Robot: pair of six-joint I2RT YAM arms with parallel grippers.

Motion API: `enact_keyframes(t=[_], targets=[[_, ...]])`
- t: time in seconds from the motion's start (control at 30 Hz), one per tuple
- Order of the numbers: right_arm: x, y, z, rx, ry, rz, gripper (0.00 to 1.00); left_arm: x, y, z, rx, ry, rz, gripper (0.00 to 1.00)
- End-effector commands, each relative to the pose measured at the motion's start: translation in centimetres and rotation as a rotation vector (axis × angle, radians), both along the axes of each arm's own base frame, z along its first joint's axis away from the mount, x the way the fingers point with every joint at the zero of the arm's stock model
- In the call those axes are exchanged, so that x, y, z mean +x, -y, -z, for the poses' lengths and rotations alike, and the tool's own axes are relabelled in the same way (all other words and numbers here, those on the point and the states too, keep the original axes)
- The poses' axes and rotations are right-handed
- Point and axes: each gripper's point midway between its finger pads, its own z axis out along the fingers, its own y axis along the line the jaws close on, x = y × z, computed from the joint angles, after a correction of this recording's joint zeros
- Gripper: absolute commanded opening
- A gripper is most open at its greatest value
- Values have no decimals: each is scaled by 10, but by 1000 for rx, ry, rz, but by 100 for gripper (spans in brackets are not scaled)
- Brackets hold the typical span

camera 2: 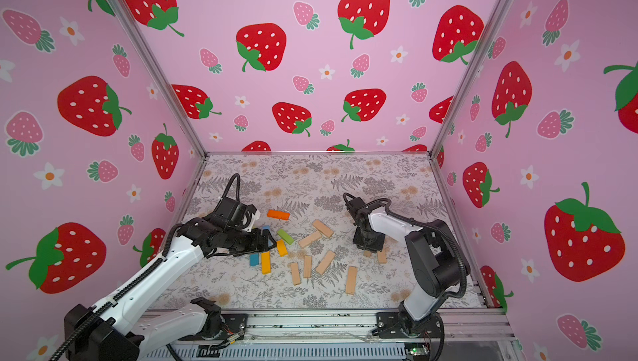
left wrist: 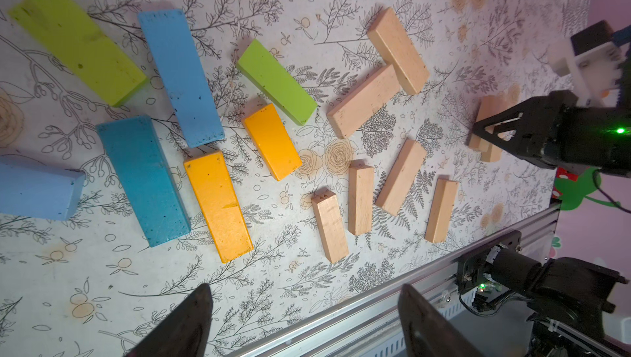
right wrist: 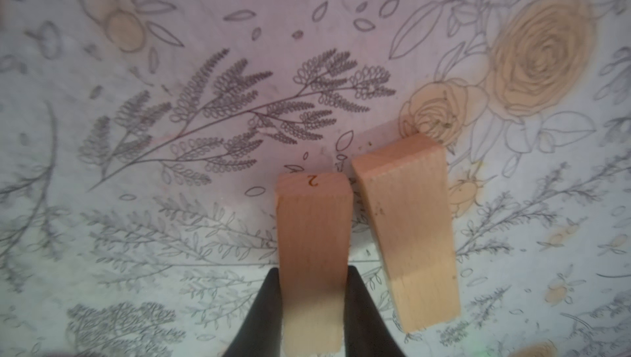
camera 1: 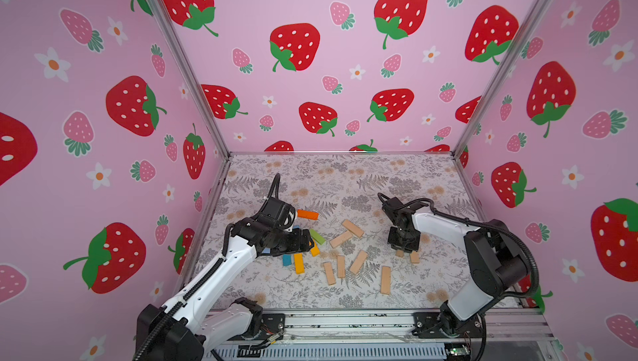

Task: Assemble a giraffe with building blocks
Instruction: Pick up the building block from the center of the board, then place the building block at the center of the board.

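Observation:
The tan block (right wrist: 313, 229) is straight in my right gripper's fingers, and the mat (camera 1: 366, 192) near the back wall is clear. I should keep carrying it until it rests there.
My right gripper (right wrist: 312, 287) is shut on a plain tan block (right wrist: 312, 229) marked "2". A second tan block (right wrist: 409, 235) lies close beside it, outside the jaws. In both top views this gripper (camera 1: 403, 247) (camera 2: 368, 247) points down at the mat on the right. My left gripper (left wrist: 305, 293) (camera 1: 307, 238) is open and empty, hovering over the coloured blocks: green (left wrist: 276, 82), blue (left wrist: 181, 78), yellow (left wrist: 218, 206) and orange (camera 1: 307, 214). Several loose tan blocks (camera 1: 358, 262) (left wrist: 401, 177) lie between the arms.
The floral mat (camera 1: 345, 183) ends at an aluminium rail (camera 1: 345, 321) along the front, where both arm bases are bolted. Pink strawberry walls (camera 1: 310, 65) close in the back and both sides. A long tan block (camera 1: 385, 280) lies nearest the front.

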Motion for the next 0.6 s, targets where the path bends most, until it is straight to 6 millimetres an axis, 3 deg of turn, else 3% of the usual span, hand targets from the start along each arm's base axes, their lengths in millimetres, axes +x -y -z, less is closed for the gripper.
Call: enact_keyframes(t=[0.0, 0.07, 0.17, 0.4, 0.57], targets=[[24, -14, -41, 55, 75, 41, 29, 12, 8, -18, -28, 50, 1, 86], [48, -29, -59, 97, 133, 100, 30, 15, 9, -21, -33, 59, 1, 86], [80, -48, -67, 115, 152, 216, 29, 18, 10, -24, -32, 70, 1, 87], [141, -100, -44, 227, 141, 465, 22, 15, 4, -34, -24, 109, 4, 87], [180, -110, -35, 250, 235, 581, 20, 11, 1, -35, -16, 118, 10, 88]])
